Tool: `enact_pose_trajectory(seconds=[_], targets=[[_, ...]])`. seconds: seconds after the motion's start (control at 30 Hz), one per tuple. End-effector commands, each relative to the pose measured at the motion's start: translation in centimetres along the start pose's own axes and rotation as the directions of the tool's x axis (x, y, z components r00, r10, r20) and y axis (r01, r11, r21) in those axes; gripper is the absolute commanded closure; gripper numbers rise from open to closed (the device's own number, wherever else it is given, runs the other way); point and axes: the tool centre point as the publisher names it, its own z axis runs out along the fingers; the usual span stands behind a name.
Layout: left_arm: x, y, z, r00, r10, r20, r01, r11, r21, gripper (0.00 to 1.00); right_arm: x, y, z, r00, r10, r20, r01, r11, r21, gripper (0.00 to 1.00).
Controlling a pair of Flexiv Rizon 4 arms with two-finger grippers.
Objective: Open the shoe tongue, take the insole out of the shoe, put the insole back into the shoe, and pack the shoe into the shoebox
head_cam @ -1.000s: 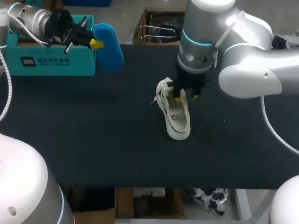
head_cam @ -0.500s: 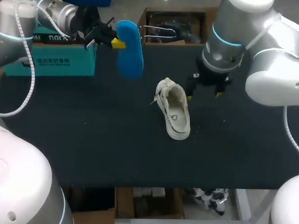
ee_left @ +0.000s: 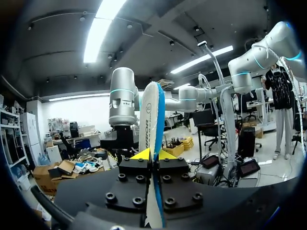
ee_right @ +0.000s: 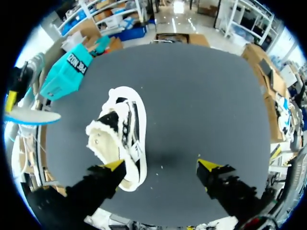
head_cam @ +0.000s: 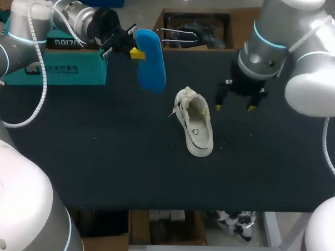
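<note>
The blue insole (head_cam: pixel 152 61) juts out straight (head_cam: pixel 152 83) from the robot's left gripper, so I expect the insole to keep flat when the robot takes it by its edge to the shoe.
A white shoe (head_cam: pixel 194 122) lies on the black table, mouth upward and heel toward the front edge. My left gripper (head_cam: pixel 134 50) is shut on a blue insole (head_cam: pixel 151 61), which it holds in the air behind and left of the shoe. In the left wrist view the insole (ee_left: pixel 152 120) stands on edge between the yellow tips of that gripper (ee_left: pixel 153 154). My right gripper (head_cam: pixel 234 106) hangs open just right of the shoe, with nothing in it. In the right wrist view the shoe (ee_right: pixel 120 136) lies beside one finger of the open gripper (ee_right: pixel 161 165). The teal shoebox (head_cam: pixel 53 67) stands at the back left.
The black tabletop (head_cam: pixel 99 156) runs from the shoebox to the front edge. In the right wrist view the shoebox (ee_right: pixel 67 69) and the insole (ee_right: pixel 31 117) lie beyond the shoe.
My right gripper has let go of the shoe, opened wide and moved up and to the right. My left arm has carried the insole rightward, closer to the shoe.
</note>
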Motion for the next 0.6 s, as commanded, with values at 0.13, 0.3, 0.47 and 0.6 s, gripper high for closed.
enact_pose_trajectory(seconds=[0.13, 0.3, 0.47, 0.6], targets=[[-0.4, -0.9, 1.2, 0.998, -0.055, -0.007, 0.055, 0.99, 0.131, 1.0, 2.4, 0.2, -3.4, 0.986, 0.164, 0.016, -0.165, 0.982, 0.09, 0.0], [0.3, -0.7, 2.4, 0.992, -0.122, 0.021, 0.118, 0.981, 0.157, 1.0, 3.5, -0.8, -2.8, 0.978, 0.208, 0.026, -0.209, 0.972, 0.11, 0.0], [0.8, -0.8, 3.7, 0.986, -0.144, 0.084, 0.123, 0.969, 0.212, 1.0, 4.1, -1.9, -2.3, 0.971, 0.238, -0.001, -0.236, 0.966, 0.109, 0.0], [1.0, -0.9, 4.5, 0.981, -0.148, 0.124, 0.112, 0.96, 0.258, 1.0, 3.9, -2.7, -2.1, 0.968, 0.249, -0.01, -0.247, 0.963, 0.104, 0.0]])
